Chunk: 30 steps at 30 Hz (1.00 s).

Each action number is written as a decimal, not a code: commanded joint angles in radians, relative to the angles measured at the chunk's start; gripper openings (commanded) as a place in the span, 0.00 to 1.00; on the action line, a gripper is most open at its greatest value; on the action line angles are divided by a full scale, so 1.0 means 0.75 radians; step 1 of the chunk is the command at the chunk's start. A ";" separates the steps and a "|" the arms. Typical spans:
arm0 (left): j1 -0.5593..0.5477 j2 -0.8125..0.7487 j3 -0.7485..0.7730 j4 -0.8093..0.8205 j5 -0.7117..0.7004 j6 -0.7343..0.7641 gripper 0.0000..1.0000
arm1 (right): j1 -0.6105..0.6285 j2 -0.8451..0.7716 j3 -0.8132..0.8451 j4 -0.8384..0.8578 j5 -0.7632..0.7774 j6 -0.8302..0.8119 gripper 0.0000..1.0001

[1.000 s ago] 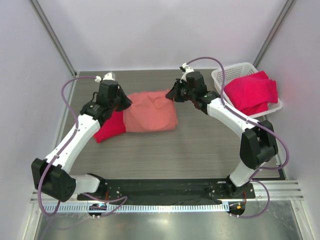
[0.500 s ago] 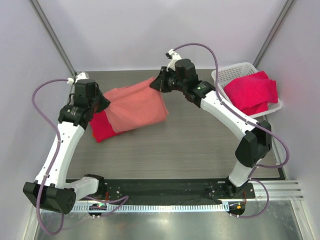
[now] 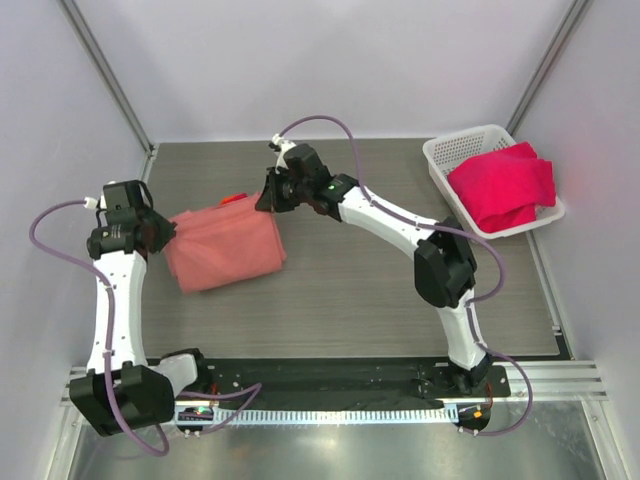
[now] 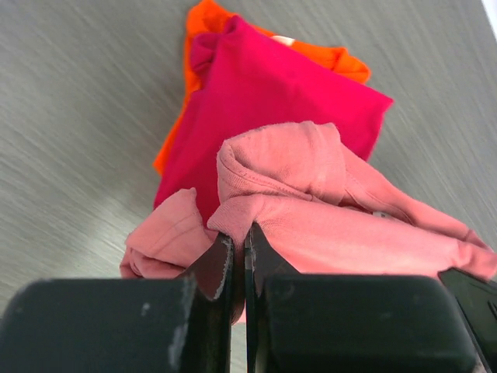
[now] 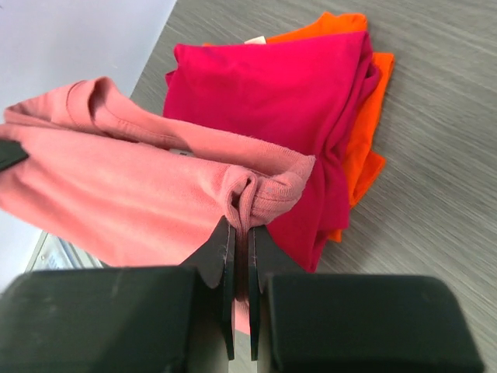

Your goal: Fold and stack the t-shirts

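My left gripper has the pink tee's held edge [image 3: 215,221] hanging short of the orange t-shirt's far edge [image 3: 233,198], so it should carry that edge farther outward along with my right gripper before lowering it.
A folded salmon-pink t-shirt [image 3: 225,248] hangs between both grippers at the table's left, over a folded crimson t-shirt [image 4: 272,101] lying on an orange one [image 4: 210,19]. My left gripper [image 3: 166,232] is shut on the pink tee's left edge; the pinch shows in the left wrist view [image 4: 239,239]. My right gripper [image 3: 263,200] is shut on its far right corner, with the cloth bunched between the jaws in the right wrist view [image 5: 241,225]. From above only a red sliver [image 3: 233,198] of the stack shows. The crimson t-shirt [image 5: 272,85] and orange one [image 5: 365,148] lie below the pink tee [image 5: 116,194].
A white mesh basket [image 3: 440,150] at the back right holds crumpled crimson t-shirts [image 3: 503,185]. The grey wood-grain table [image 3: 400,290] is walled by pale panels on the left, back and right. The arm bases sit on a black rail at the near edge.
Both arms have carried the pink tee leftward from the table's middle, still gripped at both ends. It now covers the crimson stack that lay partly exposed at the left.
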 commanded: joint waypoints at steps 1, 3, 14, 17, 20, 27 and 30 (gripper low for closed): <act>0.072 -0.002 -0.030 0.006 -0.022 0.052 0.00 | -0.019 0.050 0.137 0.026 0.023 0.010 0.01; 0.100 0.045 -0.046 0.045 -0.010 0.042 0.00 | -0.019 0.087 0.164 0.032 0.025 0.008 0.01; 0.151 0.456 0.044 0.256 -0.077 -0.054 0.00 | -0.019 0.492 0.640 0.052 0.068 0.006 0.01; 0.154 0.584 0.107 0.282 -0.085 -0.084 0.00 | -0.019 0.588 0.728 0.110 0.098 -0.007 0.01; 0.154 0.648 0.117 0.358 -0.099 -0.127 0.00 | -0.019 0.644 0.745 0.208 0.123 -0.002 0.01; 0.156 0.681 0.156 0.401 -0.063 -0.138 0.00 | -0.021 0.681 0.757 0.312 0.158 -0.009 0.01; 0.154 0.655 0.154 0.420 0.025 -0.144 0.00 | -0.025 0.658 0.755 0.329 0.152 -0.011 0.01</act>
